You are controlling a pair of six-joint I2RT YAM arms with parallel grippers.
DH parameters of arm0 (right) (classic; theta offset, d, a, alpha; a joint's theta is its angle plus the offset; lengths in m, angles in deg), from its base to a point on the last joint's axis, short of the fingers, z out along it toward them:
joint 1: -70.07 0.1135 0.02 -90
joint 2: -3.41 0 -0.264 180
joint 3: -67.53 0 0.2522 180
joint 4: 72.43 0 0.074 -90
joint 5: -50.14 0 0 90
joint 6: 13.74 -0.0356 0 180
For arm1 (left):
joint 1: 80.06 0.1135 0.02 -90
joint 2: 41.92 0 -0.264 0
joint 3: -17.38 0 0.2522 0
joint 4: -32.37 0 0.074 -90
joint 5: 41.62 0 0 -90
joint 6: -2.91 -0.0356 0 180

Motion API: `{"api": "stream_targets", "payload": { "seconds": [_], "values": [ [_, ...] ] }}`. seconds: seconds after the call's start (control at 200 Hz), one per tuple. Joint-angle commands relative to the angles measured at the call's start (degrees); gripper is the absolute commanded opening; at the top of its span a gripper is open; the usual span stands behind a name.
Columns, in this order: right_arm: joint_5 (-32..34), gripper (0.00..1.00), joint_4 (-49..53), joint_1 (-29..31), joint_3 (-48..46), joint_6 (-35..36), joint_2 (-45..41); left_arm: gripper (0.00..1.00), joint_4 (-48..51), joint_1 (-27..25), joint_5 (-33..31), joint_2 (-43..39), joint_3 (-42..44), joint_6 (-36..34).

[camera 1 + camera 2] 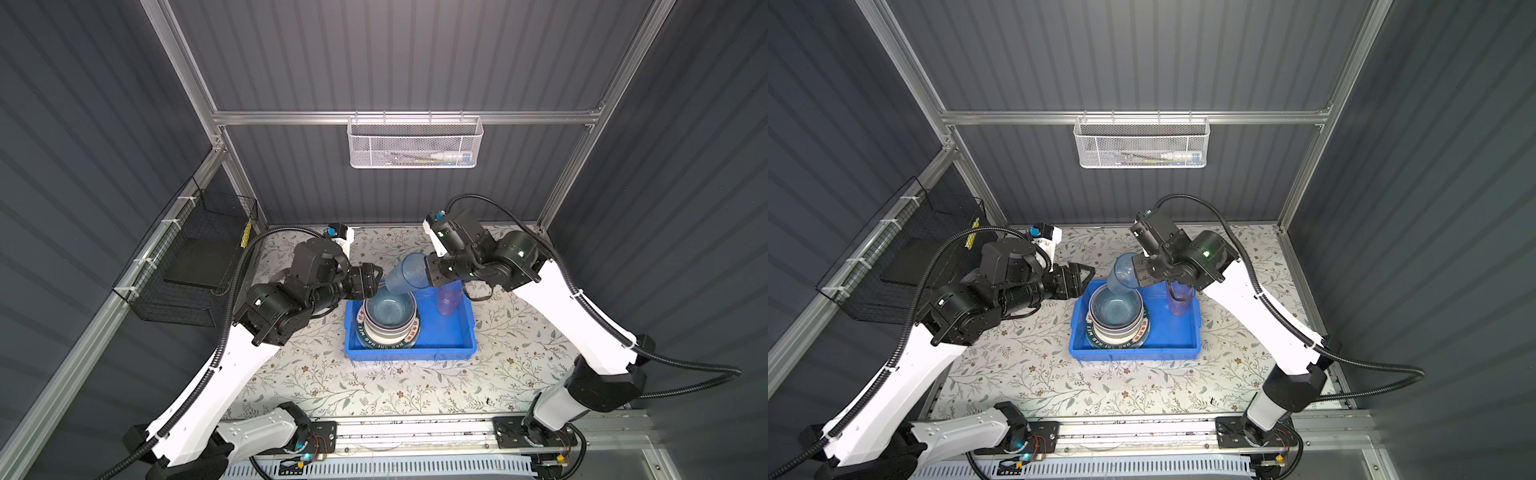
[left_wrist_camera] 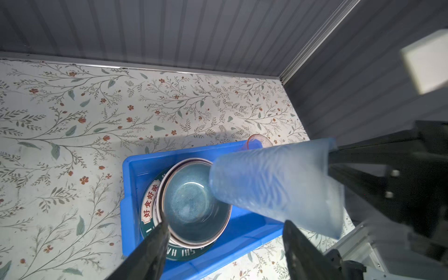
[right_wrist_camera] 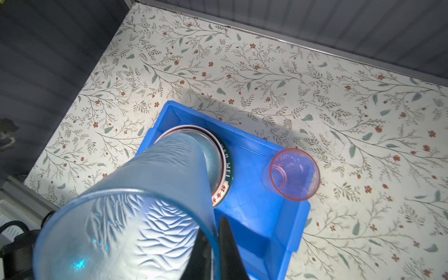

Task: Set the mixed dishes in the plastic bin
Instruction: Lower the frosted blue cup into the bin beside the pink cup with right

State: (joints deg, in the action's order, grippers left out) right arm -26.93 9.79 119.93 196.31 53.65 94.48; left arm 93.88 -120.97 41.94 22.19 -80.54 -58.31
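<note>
I should keep carrying the blue tumbler (image 1: 404, 276) in my right gripper, base-down, to the bin's bottom (image 1: 456, 333), which is free in front of the pink tumbler, until it stands there.
The bright blue plastic bin (image 1: 409, 355) (image 1: 1133, 353) (image 2: 135, 169) (image 3: 254, 194) sits mid-table. In its left half is a stack of dishes: a plate with a dark lettered rim (image 1: 376, 338) (image 2: 150, 201) at the bottom and a dark-blue bowl (image 1: 388, 309) (image 1: 1115, 309) (image 2: 194, 203) on top. A pink tumbler (image 1: 449, 301) (image 3: 294, 174) stands upright in the far right corner. My right gripper (image 1: 430, 272) (image 3: 215, 225) is shut on the rim of a translucent blue tumbler (image 1: 405, 276) (image 1: 1121, 274) (image 2: 274, 184) (image 3: 145, 194), tilted base-down over the bowl. My left gripper (image 1: 372, 274) (image 2: 226, 224) is open and empty at the bin's far left edge.
A black wire basket (image 1: 195, 266) hangs on the left wall and a white mesh basket (image 1: 413, 143) on the back rail. The floral tablecloth (image 1: 374, 386) surrounds the bin. Both arms meet over the bin's far side.
</note>
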Motion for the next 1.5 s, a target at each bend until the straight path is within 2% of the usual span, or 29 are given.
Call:
{"api": "stream_targets", "payload": {
  "seconds": [0.0, 0.14, 0.235, 0.405, 0.575, 0.891, 1.201, 1.491],
  "values": [
    [2.46, 0.00, 6.29, -0.45, -2.94, -0.40, -2.44, 0.80, -0.59, -0.05, -2.42, -0.69, 3.61, 0.13],
    [1.15, 0.00, 10.62, -0.90, -6.94, -1.03, -4.95, 0.86, -1.40, -0.03, -5.48, -2.59, 8.16, 0.19],
    [1.51, 0.00, 10.54, -1.17, -11.30, -0.78, -6.91, 0.99, 0.27, -0.05, -9.19, -3.95, 9.72, -1.86],
    [0.33, 0.00, 8.25, -2.56, -19.74, -2.59, -10.22, 1.00, -1.00, 0.01, -8.80, -7.98, 13.02, -6.59],
    [0.96, 0.00, 5.85, -4.13, -27.22, -4.66, -13.20, 1.00, 3.72, 0.04, -13.32, -9.02, 14.16, -6.56],
    [-1.98, 0.00, 0.25, -8.03, -38.33, -5.21, -15.90, 1.00, 3.67, 0.04, -14.27, -11.49, 17.71, -4.74],
    [-2.43, 0.00, -1.81, -9.52, -42.23, -5.29, -14.72, 1.00, 4.97, 0.04, -17.94, -12.46, 17.72, -3.38],
    [-1.34, 0.00, -2.85, -9.52, -45.38, -5.95, -13.17, 1.00, 4.88, 0.04, -18.07, -11.78, 18.52, -2.80]
  ]
}}
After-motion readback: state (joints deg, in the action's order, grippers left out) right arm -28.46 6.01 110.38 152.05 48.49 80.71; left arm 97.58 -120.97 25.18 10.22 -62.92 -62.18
